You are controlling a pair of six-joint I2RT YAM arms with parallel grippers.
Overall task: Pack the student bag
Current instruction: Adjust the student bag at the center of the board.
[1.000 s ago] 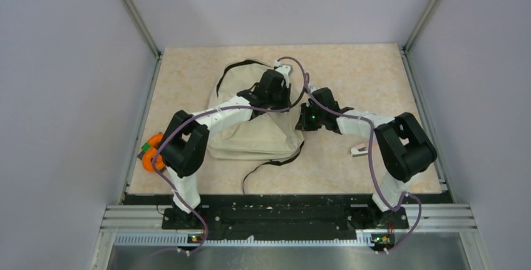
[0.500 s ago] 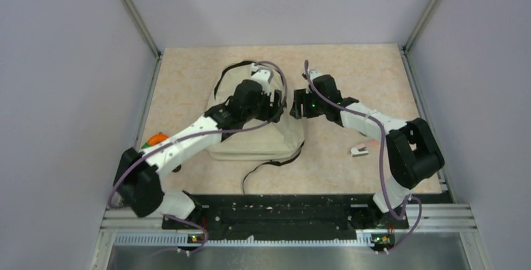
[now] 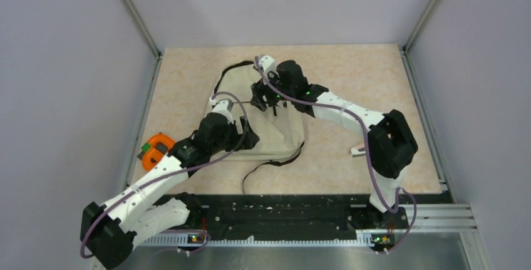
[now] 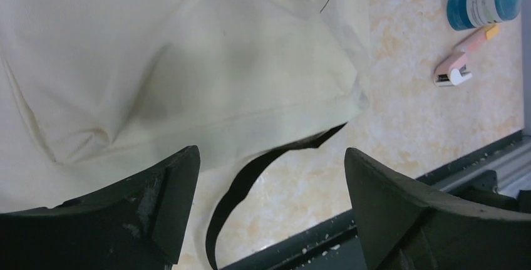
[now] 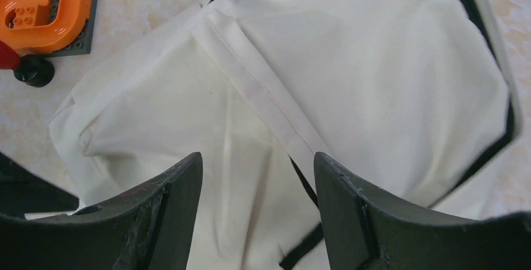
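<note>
The student bag lies flat, with its flap loose over the black zipper line (image 5: 304,180). It should open wide and be empty inside when I lift the student bag's flap (image 5: 266,92).
The student bag (image 3: 275,135) is a cream fabric backpack lying flat at the table's middle, with black straps (image 3: 266,165) trailing off its near edge. My left gripper (image 3: 247,138) hovers open over the bag's near part. In the left wrist view its jaws (image 4: 272,176) stand wide with only the bag's edge (image 4: 156,63) and a black strap (image 4: 250,182) beneath them. My right gripper (image 3: 263,98) is open above the bag's far half. The right wrist view shows nothing between its fingers (image 5: 257,182), just cream fabric (image 5: 376,63) and a black zipper line below.
An orange and green toy block piece (image 3: 156,150) lies at the table's left edge, also visible as the orange toy (image 5: 44,7). A blue bottle (image 4: 483,2) and a small pink-white stapler (image 4: 460,69) lie right of the bag. A black rail (image 3: 282,204) runs along the near edge.
Both grippers went from shut to open. The left arm drew back toward the near left; the right arm swung left over the bag's far half.
</note>
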